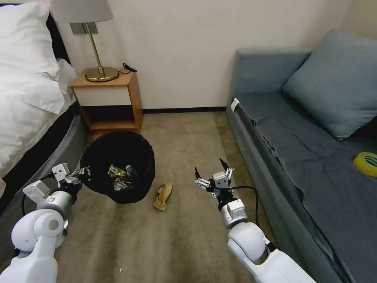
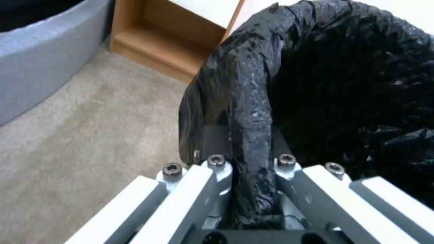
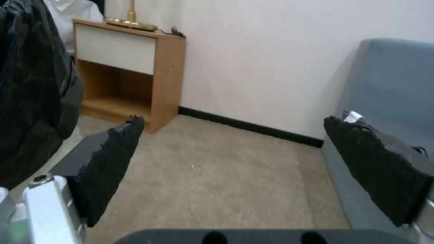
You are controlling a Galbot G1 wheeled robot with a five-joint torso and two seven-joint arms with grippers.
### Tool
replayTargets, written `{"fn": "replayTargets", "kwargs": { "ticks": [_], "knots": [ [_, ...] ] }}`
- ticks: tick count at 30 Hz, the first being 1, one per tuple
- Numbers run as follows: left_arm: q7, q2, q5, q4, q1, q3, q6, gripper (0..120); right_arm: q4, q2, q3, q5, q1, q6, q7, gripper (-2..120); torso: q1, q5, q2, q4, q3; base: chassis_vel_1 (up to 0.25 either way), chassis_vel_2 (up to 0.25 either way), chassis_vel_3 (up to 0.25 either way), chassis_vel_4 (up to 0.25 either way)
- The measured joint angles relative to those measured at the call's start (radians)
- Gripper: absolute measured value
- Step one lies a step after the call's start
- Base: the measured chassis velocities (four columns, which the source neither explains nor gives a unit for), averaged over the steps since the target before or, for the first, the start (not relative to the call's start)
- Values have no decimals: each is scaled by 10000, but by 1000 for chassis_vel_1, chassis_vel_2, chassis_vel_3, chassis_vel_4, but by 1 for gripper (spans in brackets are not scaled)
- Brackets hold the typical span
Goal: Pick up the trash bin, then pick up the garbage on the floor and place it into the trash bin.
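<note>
My gripper will carry the crumpled tan paper [image 1: 162, 196], and the paper will stay bunched and stick out stiffly, because its creased folds stand up [image 1: 161, 189] around a dark hollow.
The trash bin [image 1: 100, 157], lined with a crinkly black bag, hangs tilted just above the carpet with its mouth toward me. My left gripper [image 1: 84, 173] is shut on its near-left rim; the left wrist view shows the black bag rim [image 2: 249, 112] pinched between the fingers. Several pieces of garbage [image 1: 119, 177] lie inside the bin. A crumpled tan paper [image 1: 163, 195] lies on the carpet just right of the bin. My right gripper [image 1: 209, 168] hovers open to the right of that paper, holding nothing; its wrist view shows the spread fingertips [image 3: 113, 159] and the bin's side [image 3: 32, 101].
A wooden nightstand [image 1: 108, 102] with a brass lamp [image 1: 96, 59] stands behind the bin. The bed [image 1: 27, 90] runs along the left. A blue-grey sofa [image 1: 306, 137] fills the right, with a yellow tape roll [image 1: 367, 163] on its seat. Open carpet lies between them.
</note>
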Motion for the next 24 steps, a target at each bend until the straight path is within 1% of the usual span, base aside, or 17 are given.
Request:
{"fn": "replayTargets", "kwargs": {
  "ticks": [6,9,13,24],
  "knots": [
    [-56,34,-74,3,-48,-19,25,4,-28,-28,-57,57,120,-20,1,100,0,0,0,2,0,-139,158,142,-147],
    [-77,38,-87,19,-71,-27,32,4,-33,-83,-107,76,137,-28,-16,100,0,-1,0,-2,1,-188,164,159,-179],
    [-83,37,-87,30,-70,-46,37,4,-46,-106,-201,95,154,-34,-25,100,0,-1,0,-1,0,-172,155,161,-156],
    [-57,52,-15,216,-78,-70,48,4,-263,102,-643,196,424,-31,19,100,0,0,0,-1,0,-169,171,174,-166]
  ]
}}
